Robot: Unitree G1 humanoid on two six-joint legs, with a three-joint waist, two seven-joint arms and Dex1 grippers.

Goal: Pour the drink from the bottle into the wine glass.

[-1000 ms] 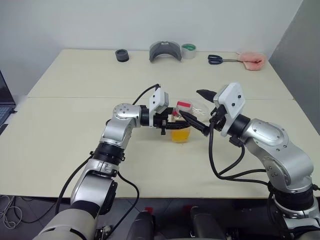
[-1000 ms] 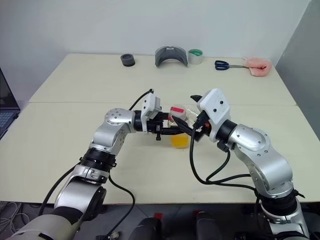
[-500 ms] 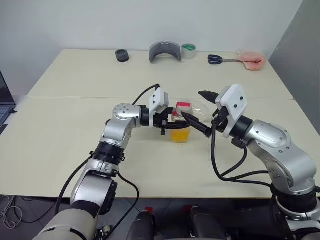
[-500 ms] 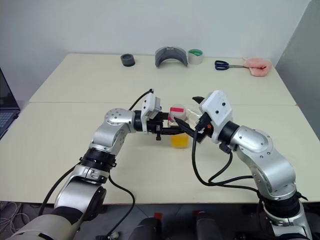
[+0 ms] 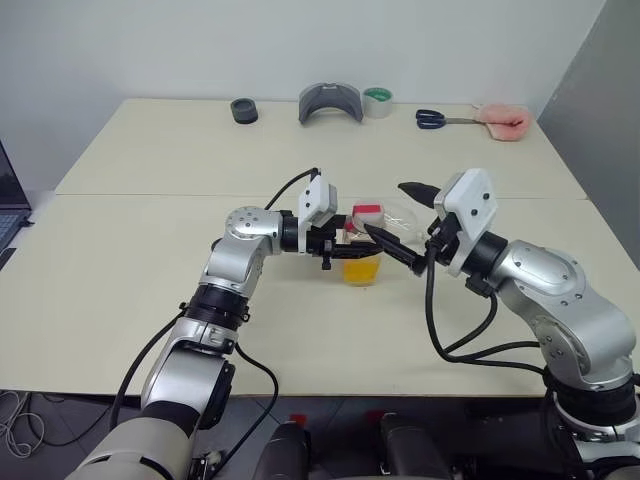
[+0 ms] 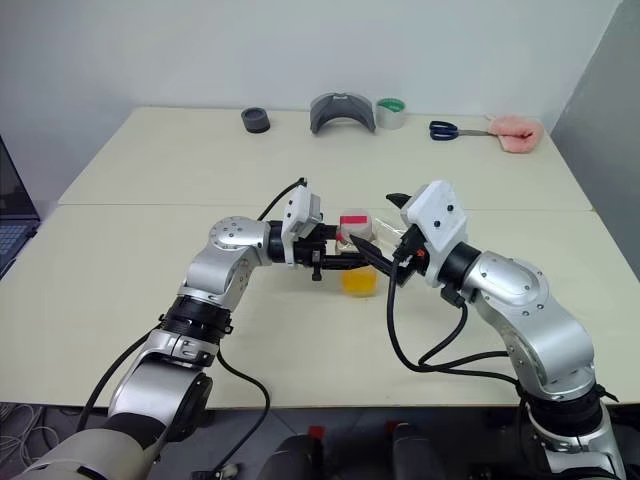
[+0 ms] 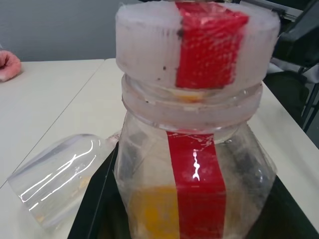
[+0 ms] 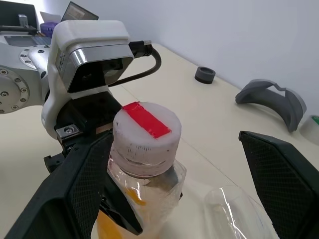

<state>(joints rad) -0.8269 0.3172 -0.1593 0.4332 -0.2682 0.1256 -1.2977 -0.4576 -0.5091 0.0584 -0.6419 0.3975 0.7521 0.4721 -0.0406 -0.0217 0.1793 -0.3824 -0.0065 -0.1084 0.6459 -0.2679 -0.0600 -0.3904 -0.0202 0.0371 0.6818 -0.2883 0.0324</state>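
Note:
The robot should expect a wide bottle opening under the white cap when it pulls the cap off, because the cap is almost as wide as the bottle (image 5: 361, 269).
The bottle (image 5: 361, 255) stands upright at the table's centre with the orange drink (image 7: 149, 209) in its lower part. Its white cap (image 8: 147, 129) carries a red strip and is on. My left gripper (image 5: 352, 246) comes in from the left and is shut on the bottle's body. The wine glass (image 7: 60, 174) lies on its side on the table just behind and to the right of the bottle (image 8: 234, 214). My right gripper (image 5: 386, 210) is open, its black fingers (image 8: 75, 194) spread wide on either side of the cap and the glass, touching neither.
Along the table's far edge lie a black ring (image 5: 244, 110), a grey curved piece (image 5: 331, 102), a tape roll (image 5: 378, 101), scissors (image 5: 432, 119) and a pink cloth (image 5: 503, 120). A laptop (image 5: 8, 210) sits beyond the left edge.

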